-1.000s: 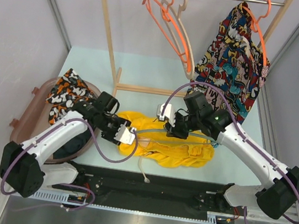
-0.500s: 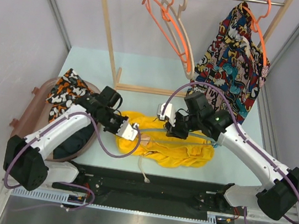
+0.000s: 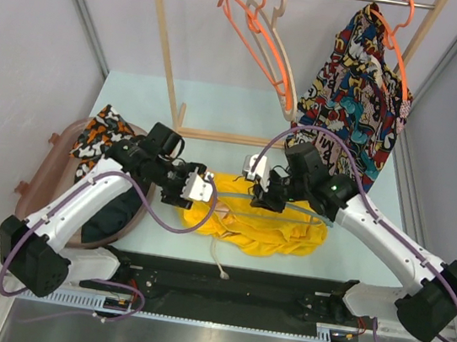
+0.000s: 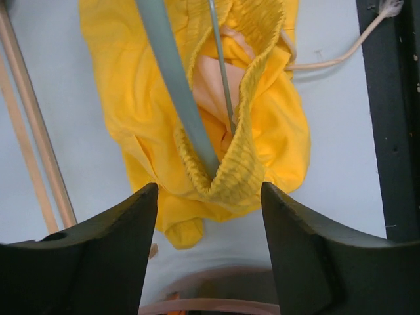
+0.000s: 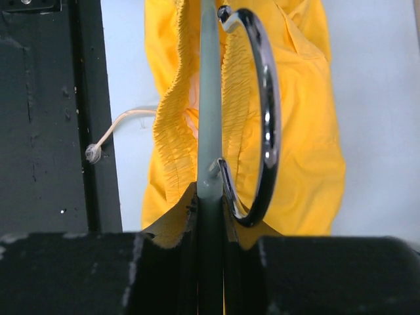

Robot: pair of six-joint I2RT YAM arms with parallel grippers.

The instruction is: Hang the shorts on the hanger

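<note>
The hanger's loose end is outside the shorts' waistband. My left gripper should pinch the hanger's tucked end in the waistband before my right gripper covers the hanger's loose end.
The yellow shorts lie crumpled on the table between my arms. The mint-green hanger runs across them, and one end sits inside the elastic waistband. My right gripper is shut on the hanger's neck, just below its metal hook, with the shorts beneath it. My left gripper is open and empty, just off the left end of the shorts. The waistband and the hanger bar lie right in front of its fingers. The whitish drawstring trails towards me.
A wooden rack stands at the back with orange hangers, a beige hanger and a comic-print garment. A brown basket with patterned cloth sits at the left. A black strip runs along the near edge.
My left gripper has moved back and a little up from the left end of the shorts. My right gripper has held the hanger and shifted it slightly.
</note>
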